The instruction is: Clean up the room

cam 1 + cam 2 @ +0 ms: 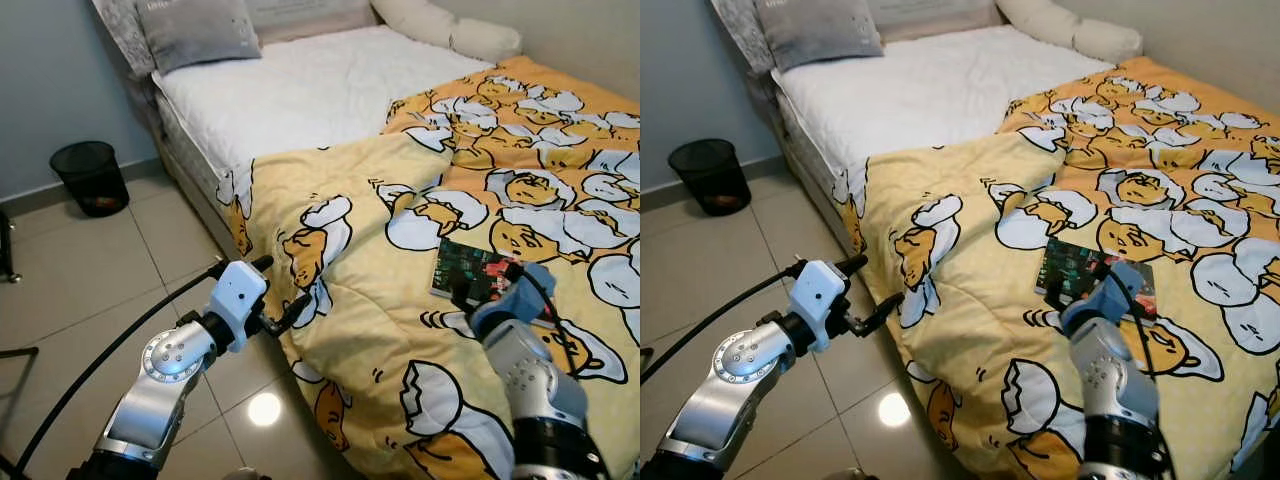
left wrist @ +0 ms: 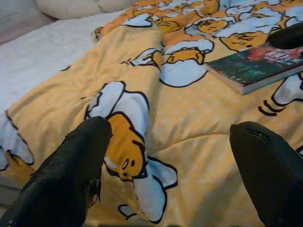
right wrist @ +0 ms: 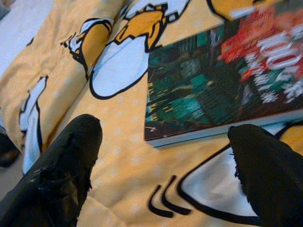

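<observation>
My gripper will carry the book [image 1: 472, 268], which will stay shut and bend only a little as it is carried, because the book's near edge shows an even pale block of pages [image 3: 203, 134].
A dark book [image 1: 463, 266] with a green and red cover lies flat on the yellow cartoon-egg duvet [image 1: 370, 340]. My right gripper [image 1: 484, 286] is open just in front of the book's near edge, its fingers spread on either side of the book's near corner [image 3: 189, 118] in the right wrist view. My left gripper [image 1: 282, 287] is open in the air beside the bed, next to the duvet's hanging edge. In the left wrist view the book [image 2: 255, 66] lies farther across the duvet.
The bed's white sheet [image 1: 320, 90] is bare at the head end, with a grey pillow [image 1: 195, 30] and a cream bolster [image 1: 450, 30]. A black mesh bin [image 1: 90, 175] stands by the blue wall. Tiled floor [image 1: 90, 270] lies left of the bed.
</observation>
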Controlling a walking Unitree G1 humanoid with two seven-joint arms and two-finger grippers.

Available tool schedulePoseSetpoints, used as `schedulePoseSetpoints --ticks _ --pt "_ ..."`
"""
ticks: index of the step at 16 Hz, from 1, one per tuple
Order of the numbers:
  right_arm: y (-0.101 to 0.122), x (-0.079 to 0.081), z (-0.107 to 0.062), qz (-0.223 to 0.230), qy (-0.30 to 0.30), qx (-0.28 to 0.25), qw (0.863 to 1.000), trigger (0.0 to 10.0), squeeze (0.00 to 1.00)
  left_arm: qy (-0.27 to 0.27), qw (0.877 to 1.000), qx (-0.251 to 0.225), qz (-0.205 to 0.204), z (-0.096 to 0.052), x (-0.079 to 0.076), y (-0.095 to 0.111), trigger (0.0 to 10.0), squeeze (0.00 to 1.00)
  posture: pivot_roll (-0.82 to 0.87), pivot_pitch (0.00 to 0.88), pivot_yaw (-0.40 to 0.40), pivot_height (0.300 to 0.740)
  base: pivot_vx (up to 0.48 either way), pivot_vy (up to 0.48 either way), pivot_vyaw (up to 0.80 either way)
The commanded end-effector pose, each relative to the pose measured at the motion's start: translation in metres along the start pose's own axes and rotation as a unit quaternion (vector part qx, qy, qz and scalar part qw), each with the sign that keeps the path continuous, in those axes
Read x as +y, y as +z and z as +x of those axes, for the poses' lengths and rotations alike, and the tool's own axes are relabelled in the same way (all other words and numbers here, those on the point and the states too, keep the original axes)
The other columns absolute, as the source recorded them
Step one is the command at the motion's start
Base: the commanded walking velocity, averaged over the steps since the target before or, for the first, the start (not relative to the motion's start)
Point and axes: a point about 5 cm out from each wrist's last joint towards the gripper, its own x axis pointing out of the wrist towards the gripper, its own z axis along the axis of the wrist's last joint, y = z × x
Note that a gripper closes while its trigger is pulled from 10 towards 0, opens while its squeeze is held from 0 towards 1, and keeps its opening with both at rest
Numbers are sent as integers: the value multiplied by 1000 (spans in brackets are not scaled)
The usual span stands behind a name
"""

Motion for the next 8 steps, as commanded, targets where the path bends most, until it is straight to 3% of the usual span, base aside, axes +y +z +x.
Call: schedulePoseSetpoints --ticks 1,5,8 --pt "3 1 2 18 -3 -7 1000 10000 0 -12 1000 1 2 1 -2 2 10000 1000 -13 0 -16 740 0 0 0" --pt "-5 -3 25 158 -11 53 986 10000 0 -125 992 5 11 4 -18 12 10000 1000 28 12 -13 740 0 0 0" --pt "-8 -8 34 208 -20 59 976 10000 0 -178 984 12 5 -3 -24 14 10000 1000 49 56 13 740 0 0 0"
